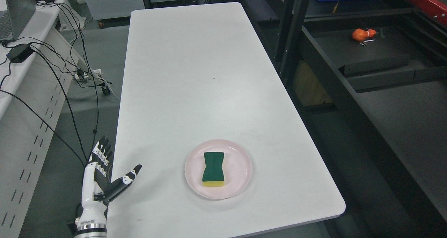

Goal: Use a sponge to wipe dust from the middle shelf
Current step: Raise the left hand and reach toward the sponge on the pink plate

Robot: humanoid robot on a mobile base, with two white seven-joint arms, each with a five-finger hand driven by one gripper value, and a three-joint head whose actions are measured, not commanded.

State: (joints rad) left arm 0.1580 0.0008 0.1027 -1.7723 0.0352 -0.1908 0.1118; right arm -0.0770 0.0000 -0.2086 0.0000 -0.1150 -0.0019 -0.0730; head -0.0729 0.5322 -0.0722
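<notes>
The sponge (213, 166) will bend and bulge around my thumb as I carry it, since a yellow foam edge (213, 183) shows beneath the green layer.
A green and yellow sponge (213, 169) lies on a pink plate (241, 182) near the front of the white table (195, 74). My left hand (104, 175) is at the table's front left edge, fingers spread and empty, well to the left of the plate. A dark shelf unit (370, 67) stands to the right of the table. My right hand is not in view.
An orange object (363, 34) lies on the dark shelf at the upper right. A white desk (21, 77) with black cables (70, 74) and a laptop (19, 7) stands on the left. Grey floor runs between desk and table.
</notes>
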